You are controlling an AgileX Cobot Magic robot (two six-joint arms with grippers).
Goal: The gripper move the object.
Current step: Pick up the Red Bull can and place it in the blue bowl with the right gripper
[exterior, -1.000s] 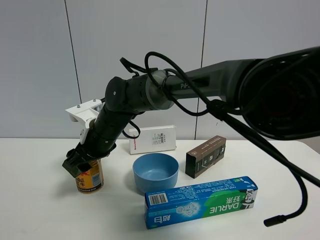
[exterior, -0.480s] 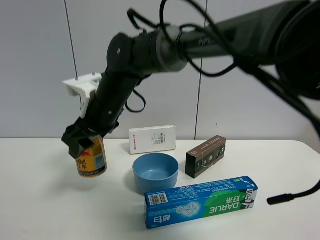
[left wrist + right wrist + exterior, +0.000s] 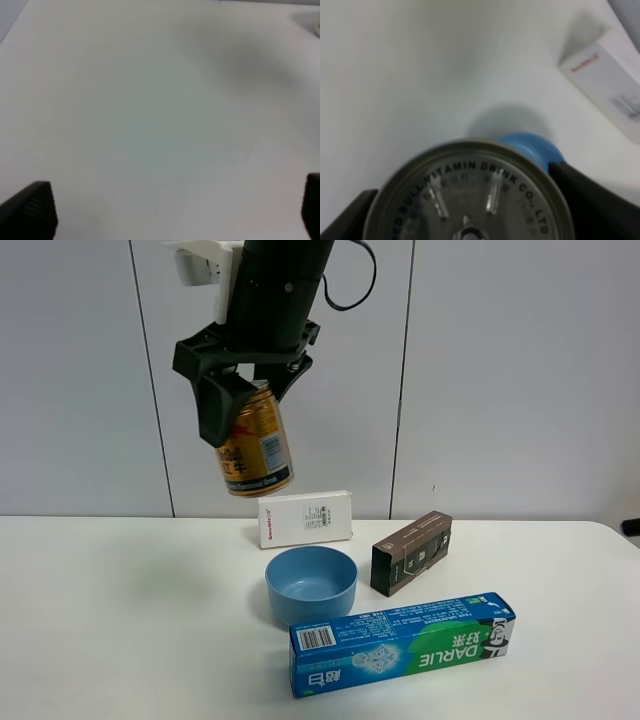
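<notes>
My right gripper is holding the gold-yellow can (image 3: 258,455) tilted, high up and to one side of the blue bowl, so it should move across above the bowl, set the can upright and lower it into the bowl (image 3: 311,575).
My right gripper (image 3: 238,400), a black claw on a black arm reaching in from the top, is shut on the gold-yellow can (image 3: 256,447). It holds the can tilted, high above the white table, over the space left of the blue bowl. In the right wrist view the can's silver top (image 3: 470,195) fills the lower part, with a black finger (image 3: 592,197) on its side. My left gripper (image 3: 170,210) is open and empty over bare white table; only its two fingertips (image 3: 30,210) show.
On the white table (image 3: 100,620) stand a blue bowl (image 3: 311,585), a white box (image 3: 305,519) at the wall, a dark brown box (image 3: 411,553) and a long Darlie toothpaste box (image 3: 402,643) at the front.
My right gripper has lifted the can from the table at the left, raising it high and carrying it to the right. The other objects have not moved.
</notes>
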